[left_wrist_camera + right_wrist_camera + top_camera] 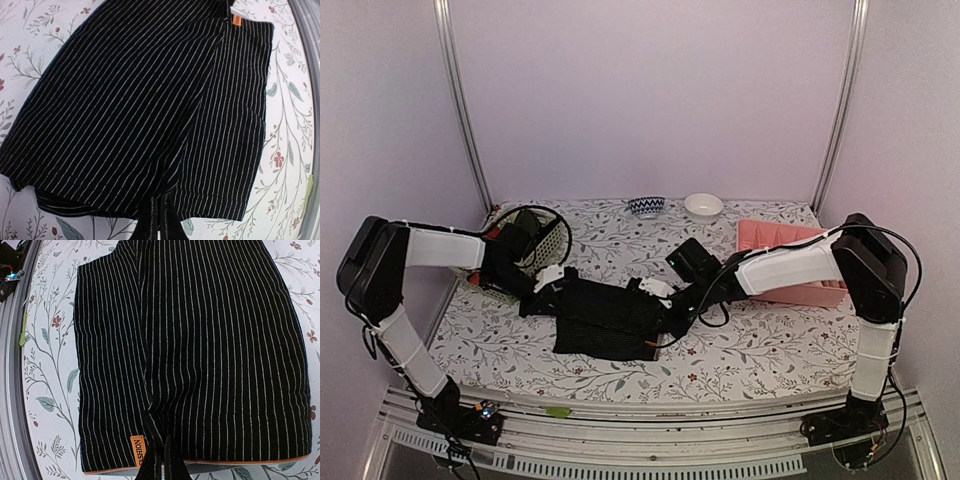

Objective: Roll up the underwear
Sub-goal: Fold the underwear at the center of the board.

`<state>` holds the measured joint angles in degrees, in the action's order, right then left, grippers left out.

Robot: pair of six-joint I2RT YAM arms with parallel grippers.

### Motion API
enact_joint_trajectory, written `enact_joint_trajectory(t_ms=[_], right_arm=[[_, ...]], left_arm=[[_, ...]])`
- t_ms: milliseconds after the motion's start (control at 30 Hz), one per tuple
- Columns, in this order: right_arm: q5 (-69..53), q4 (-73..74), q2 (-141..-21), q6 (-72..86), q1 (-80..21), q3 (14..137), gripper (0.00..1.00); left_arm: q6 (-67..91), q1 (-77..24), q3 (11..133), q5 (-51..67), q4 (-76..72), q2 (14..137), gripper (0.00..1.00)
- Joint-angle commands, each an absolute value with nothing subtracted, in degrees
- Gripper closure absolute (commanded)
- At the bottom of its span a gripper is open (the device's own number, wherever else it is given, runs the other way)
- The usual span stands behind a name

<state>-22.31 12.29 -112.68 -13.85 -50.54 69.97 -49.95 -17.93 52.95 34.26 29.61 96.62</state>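
The folded edge (604, 326) in the robot's grippers stops short of the underwear's near edge, so the robot should pull it over the uncovered strip (603, 342) before its left gripper opens.
The black underwear (605, 320), pin-striped in white, lies folded flat on the floral table between my two arms. My left gripper (558, 292) is shut on the underwear's left edge. In the left wrist view its fingers (150, 222) pinch the hem of the underwear (140, 100). My right gripper (658, 300) is shut on the opposite edge. The right wrist view shows its fingers (172, 465) pinching the orange-trimmed waistband of the underwear (200, 340), right beside an orange label (138, 450). One side of the cloth is folded over the middle.
A pale green perforated basket (552, 240) stands behind my left gripper. At the right lies a pink tray (790, 262), partly under my right arm. A patterned bowl (646, 206) and a white bowl (703, 206) sit at the back.
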Motion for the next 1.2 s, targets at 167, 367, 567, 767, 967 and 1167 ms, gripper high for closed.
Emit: enact_joint_trajectory(t_ms=[167, 367, 567, 767, 967, 1167], right_arm=[[-21.90, 12.88, -113.00, -12.95, -50.03, 69.74, 1.00], [-21.64, 16.53, -112.05, -13.46, -49.46, 73.81, 1.00], [-21.20, 19.48, -107.39, -14.47, -49.48, 73.61, 1.00], [-23.08, 21.87, -105.79, -14.68, -50.12, 73.07, 1.00], [-25.22, 21.25, -105.80, -13.97, -51.68, 70.36, 1.00], [-26.91, 19.62, -108.12, -12.33, -53.61, 67.51, 1.00]], left_arm=[[-48.78, -18.97, 53.01, 32.63, 27.52, 100.42, 1.00], [-48.90, -17.80, 56.48, 33.37, 30.03, 99.31, 1.00], [-51.77, -17.76, 56.78, 35.86, 33.81, 93.61, 1.00], [-55.62, -17.89, 56.75, 35.81, 38.89, 90.48, 1.00], [-58.08, -18.27, 52.76, 34.39, 39.86, 90.00, 1.00], [-55.19, -19.48, 47.85, 33.79, 34.25, 90.82, 1.00]])
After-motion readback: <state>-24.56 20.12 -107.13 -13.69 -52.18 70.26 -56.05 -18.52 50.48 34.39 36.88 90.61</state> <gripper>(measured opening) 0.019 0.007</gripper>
